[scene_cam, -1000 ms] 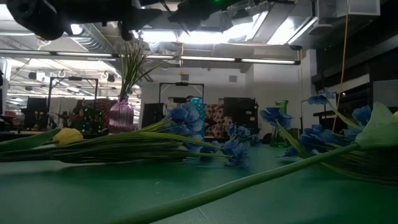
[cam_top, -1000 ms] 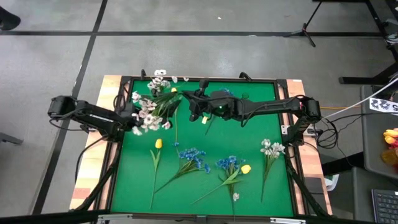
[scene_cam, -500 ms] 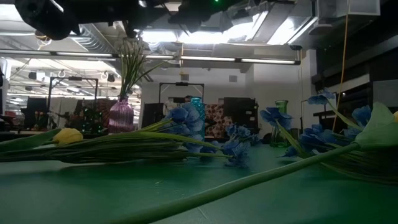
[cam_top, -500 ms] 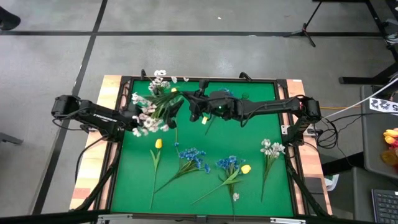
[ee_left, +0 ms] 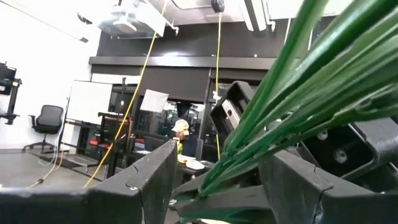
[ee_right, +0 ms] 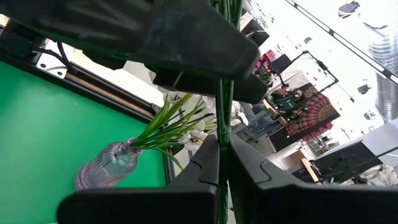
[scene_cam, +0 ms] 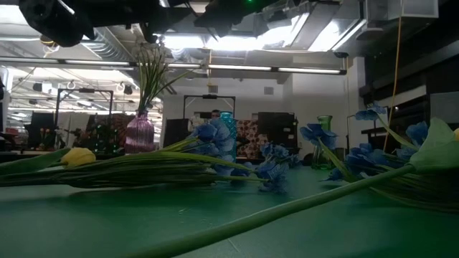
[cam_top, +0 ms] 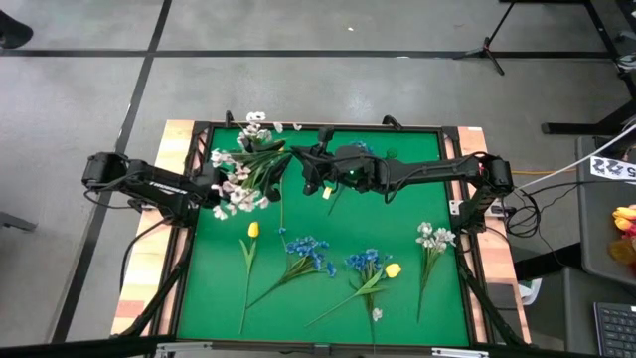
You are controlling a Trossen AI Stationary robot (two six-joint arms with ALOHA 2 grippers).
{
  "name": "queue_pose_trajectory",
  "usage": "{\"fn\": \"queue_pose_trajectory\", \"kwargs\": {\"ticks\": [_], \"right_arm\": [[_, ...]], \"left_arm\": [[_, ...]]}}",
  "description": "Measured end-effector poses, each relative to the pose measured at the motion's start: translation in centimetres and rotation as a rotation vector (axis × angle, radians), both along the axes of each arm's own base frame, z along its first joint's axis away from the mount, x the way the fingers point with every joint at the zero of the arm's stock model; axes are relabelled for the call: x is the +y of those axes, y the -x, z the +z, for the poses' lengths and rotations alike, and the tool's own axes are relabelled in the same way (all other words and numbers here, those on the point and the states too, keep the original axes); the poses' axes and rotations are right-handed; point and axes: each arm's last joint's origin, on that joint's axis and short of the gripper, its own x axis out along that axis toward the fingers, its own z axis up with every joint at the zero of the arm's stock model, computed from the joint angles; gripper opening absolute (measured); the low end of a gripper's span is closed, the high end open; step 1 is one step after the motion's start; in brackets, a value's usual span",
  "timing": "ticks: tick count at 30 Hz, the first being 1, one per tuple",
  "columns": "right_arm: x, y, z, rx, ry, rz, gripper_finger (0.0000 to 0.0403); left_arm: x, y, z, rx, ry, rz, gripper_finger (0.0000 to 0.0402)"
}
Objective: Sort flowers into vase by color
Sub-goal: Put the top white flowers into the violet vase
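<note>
The purple vase (ee_right: 112, 163) is on my left gripper's side, so next my right gripper passes the white flower's stalks (ee_left: 261, 124) to my left gripper and then moves back.
My right gripper (ee_right: 221, 142), high over the table's far middle (cam_top: 297, 158), is shut on a white flower's thin green stalks. The stalks (ee_left: 267, 99) run toward the table's left and pass between the open fingers of my left gripper (ee_left: 221, 158). I cannot tell if those fingers touch them. The white blossoms (cam_top: 237, 184) hang by my left gripper (cam_top: 216, 187). A purple vase (scene_cam: 140, 134) at the far left holds more white flowers by their stalks (ee_right: 168, 127). Yellow (cam_top: 252, 230), blue (cam_top: 309, 250) and white (cam_top: 433, 236) flowers lie flat on the green mat. My right gripper pinches the white flower's green stalks (ee_right: 221, 118) between its two shut fingers. The fingers come level from the table's right. The stalks run on past the fingertips toward my left gripper, and the flower is lifted clear of the table.
A second blue flower with a yellow bud (cam_top: 372, 264) lies at the near middle. A teal vase (scene_cam: 227, 120) and a green glass vase (scene_cam: 324, 130) stand along the far edge. The mat's raised dark frame (cam_top: 185, 249) rims the work area.
My left arm has shifted slightly, and the white blossoms beside its gripper have drifted a little toward the far edge. My right gripper has stayed shut on the stalks, in place.
</note>
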Motion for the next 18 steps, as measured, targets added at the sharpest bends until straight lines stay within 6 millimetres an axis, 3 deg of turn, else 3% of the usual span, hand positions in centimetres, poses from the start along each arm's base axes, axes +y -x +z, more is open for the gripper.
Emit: {"fn": "queue_pose_trajectory", "kwargs": {"ticks": [5,18], "right_arm": [[-0.01,0.0,0.0,0.0,0.0,-0.003,0.001],[-0.07,0.02,-0.03,0.002,0.002,-0.02,0.001]], "left_arm": [[0.04,0.02,-0.01,-0.001,0.008,0.014,0.0185],[0.07,0.05,0.0,-0.002,0.013,0.026,0.0015]]}}
